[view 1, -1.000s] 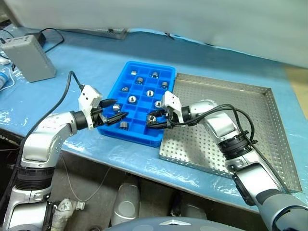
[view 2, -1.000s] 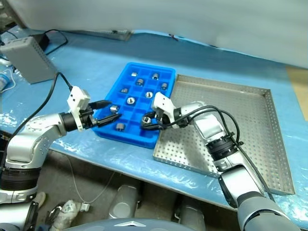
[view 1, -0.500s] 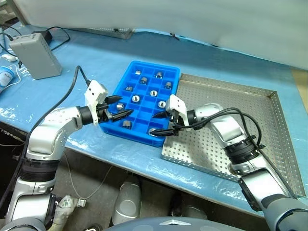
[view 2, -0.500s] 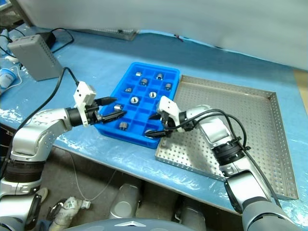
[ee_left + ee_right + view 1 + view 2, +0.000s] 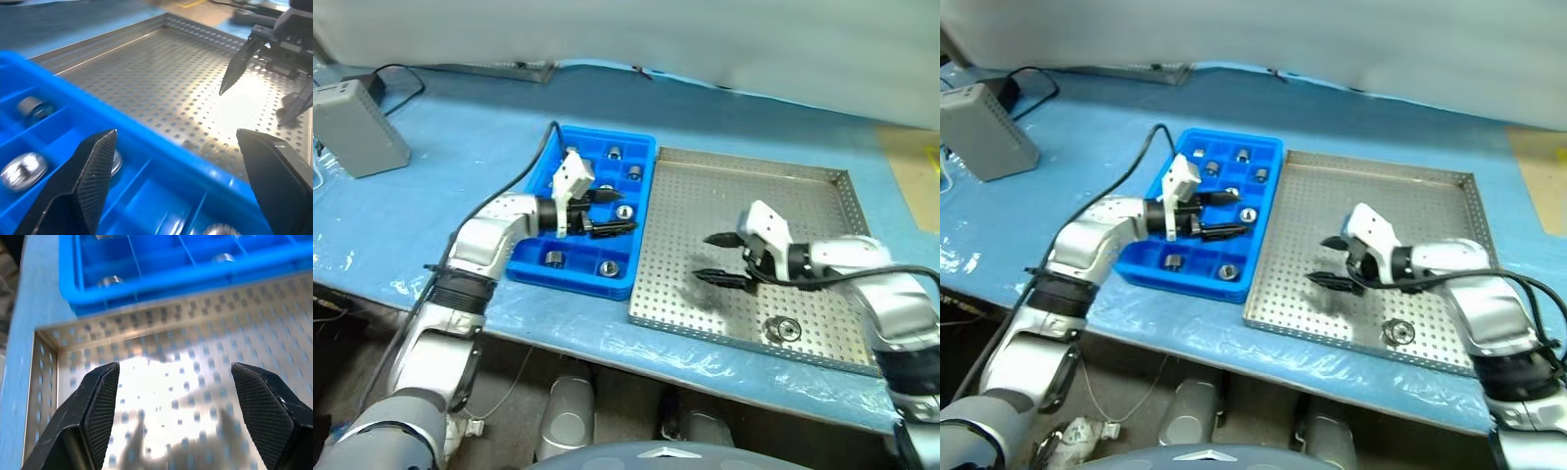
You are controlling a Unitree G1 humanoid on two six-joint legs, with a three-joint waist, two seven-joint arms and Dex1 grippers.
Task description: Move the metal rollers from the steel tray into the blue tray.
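The lone metal roller lies clear of the steel tray's front rim (image 5: 759,347), so I should keep my open right gripper going down to the roller (image 5: 783,329) and close it around it.
The blue tray (image 5: 570,284) lies left of the steel tray (image 5: 705,196), their sides touching. Several metal rollers sit in the blue tray's compartments, among them one at the back (image 5: 614,152) and one at the front right (image 5: 607,266). A single roller (image 5: 785,329) lies on the steel tray near its front rim. My left gripper (image 5: 626,210) hovers open over the blue tray's right half, pointing toward the steel tray, holding nothing. My right gripper (image 5: 702,258) stands open and empty over the middle of the steel tray, left of that roller. It also shows in the left wrist view (image 5: 254,73).
A grey box (image 5: 347,127) with a black cable sits at the far left of the blue-covered table. The table's front edge runs just below both trays. The steel tray's raised rim (image 5: 44,382) shows in the right wrist view.
My right gripper opened, left its roller in the blue tray and swung right over the steel tray. My left gripper moved right over the blue tray. The camera view shifted too.
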